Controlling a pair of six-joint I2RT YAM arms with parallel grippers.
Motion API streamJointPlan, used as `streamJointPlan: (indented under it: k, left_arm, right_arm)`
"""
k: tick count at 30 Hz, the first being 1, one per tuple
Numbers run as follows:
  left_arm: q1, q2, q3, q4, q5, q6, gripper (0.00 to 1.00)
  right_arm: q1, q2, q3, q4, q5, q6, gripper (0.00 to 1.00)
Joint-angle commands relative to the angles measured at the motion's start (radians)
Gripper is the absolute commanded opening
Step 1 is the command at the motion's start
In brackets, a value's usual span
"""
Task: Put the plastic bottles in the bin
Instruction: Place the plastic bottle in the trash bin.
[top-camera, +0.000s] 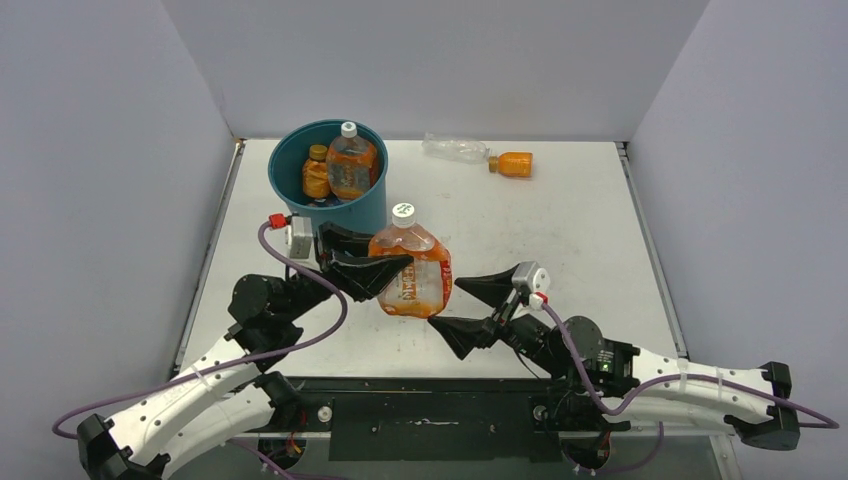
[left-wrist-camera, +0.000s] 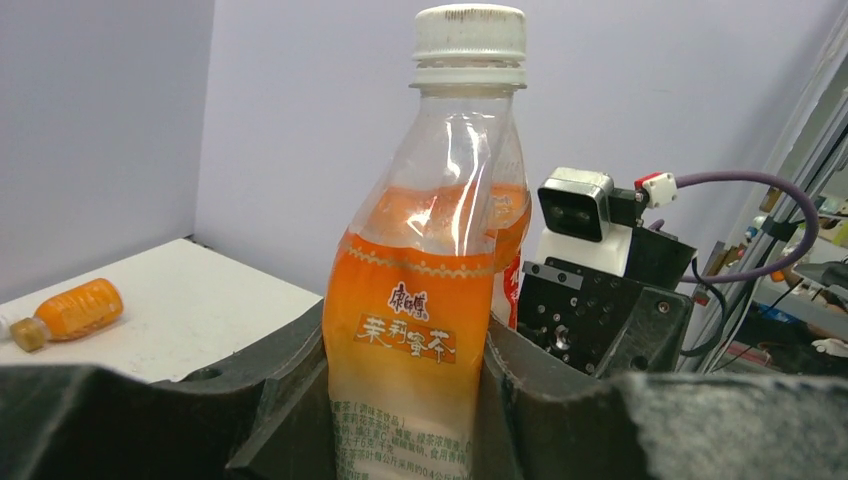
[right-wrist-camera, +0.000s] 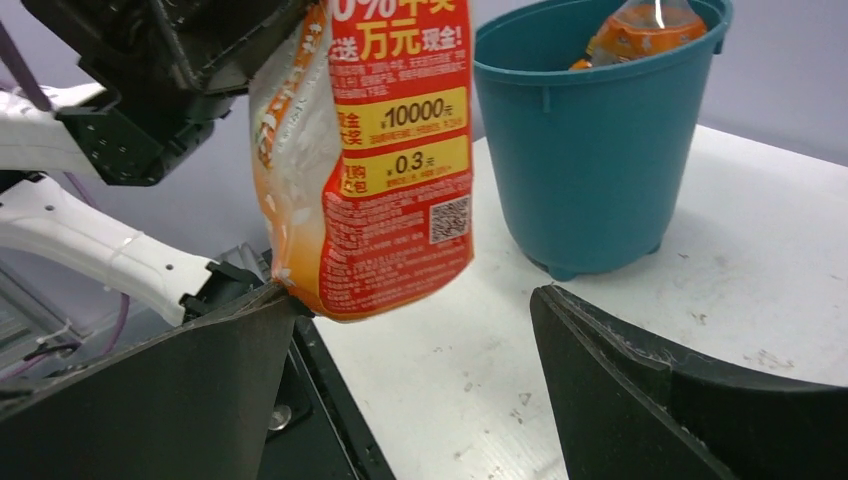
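Next, I back my right gripper off, raise it and straddle the bottle's lower body (right-wrist-camera: 398, 185) with it before closing, because the bottle's base (right-wrist-camera: 388, 292) hangs above one of its fingers.
My left gripper (top-camera: 385, 262) is shut on a large crumpled bottle (top-camera: 412, 270) with an orange label and a white cap, holding it upright above the table just in front of the teal bin (top-camera: 355, 215). In the left wrist view the fingers clamp the bottle (left-wrist-camera: 430, 300) on both sides. My right gripper (top-camera: 447, 303) is open and empty, just right of the bottle's base. In the right wrist view the bottle (right-wrist-camera: 390, 170) hangs over the left finger (right-wrist-camera: 200, 390). Two orange bottles (top-camera: 352, 165) stand inside the bin (right-wrist-camera: 590, 160).
A clear bottle (top-camera: 455, 149) and a small orange bottle (top-camera: 514, 164) lie at the table's far edge, right of the bin. The small orange one also shows in the left wrist view (left-wrist-camera: 75, 310). Grey walls enclose the table on three sides.
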Motion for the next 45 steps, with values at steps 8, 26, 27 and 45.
streamJointPlan:
  k: [8, 26, 27, 45]
  left_arm:
    - [-0.029, -0.025, -0.037, 0.154, -0.017, -0.115, 0.0]
    - [-0.112, -0.013, -0.021, 0.176, -0.036, -0.062, 0.0]
    - [-0.113, -0.037, -0.025, 0.164, -0.064, -0.051, 0.0]
    - [-0.113, -0.075, 0.009, 0.128, -0.085, -0.06, 0.0]
  right_arm:
    - [-0.012, 0.047, -0.004, 0.278, -0.077, 0.014, 0.9]
    - [-0.271, 0.235, 0.064, 0.39, -0.501, 0.316, 0.9]
    - [-0.272, 0.208, 0.072, 0.33, -0.48, 0.296, 0.9]
    - [-0.27, 0.06, 0.183, 0.105, -0.46, 0.232, 0.9]
